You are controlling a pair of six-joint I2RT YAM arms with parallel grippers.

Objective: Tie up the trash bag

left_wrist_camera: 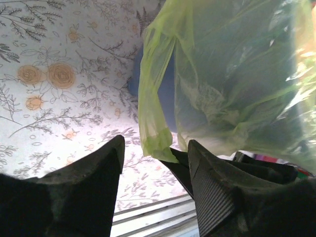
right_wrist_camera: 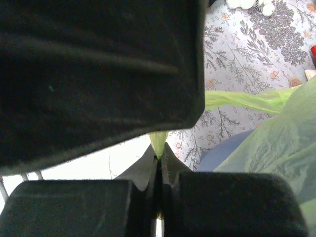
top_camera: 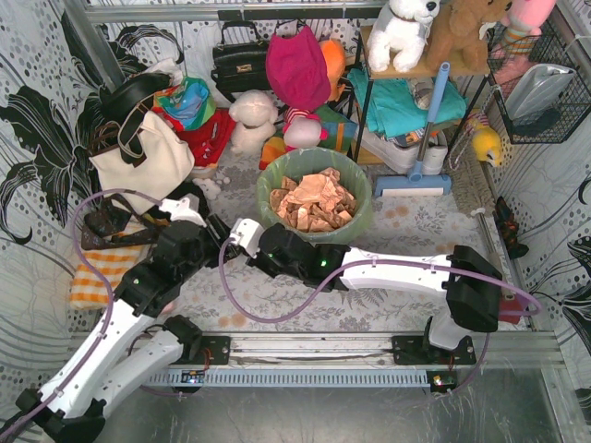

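The trash bag's flap [left_wrist_camera: 156, 133] is held past the bin by my right gripper, so my left gripper should pinch it before my right gripper takes the trash bag's opposite side [top_camera: 367, 214].
The trash bag [top_camera: 358, 217] is thin light-green plastic lining a round bin, with tan crumpled scraps inside. In the left wrist view the trash bag [left_wrist_camera: 232, 74] fills the upper right, and a loose flap of it [left_wrist_camera: 155, 118] hangs down between my fingers. My left gripper [left_wrist_camera: 155, 148] is open around that flap without pinching it. My right gripper [right_wrist_camera: 159, 148] is shut on the tip of a green strip of the trash bag [right_wrist_camera: 276, 143]. In the top view, the left gripper [top_camera: 214, 229] and the right gripper [top_camera: 231, 247] meet just left of the bin.
The blue-grey bin [left_wrist_camera: 168, 94] stands on a flowered cloth, with a metal rail [top_camera: 314, 349] along the near edge. A cream tote bag [top_camera: 148, 161] stands at the back left. Soft toys [top_camera: 254, 120] and a shelf [top_camera: 406, 111] stand behind the bin.
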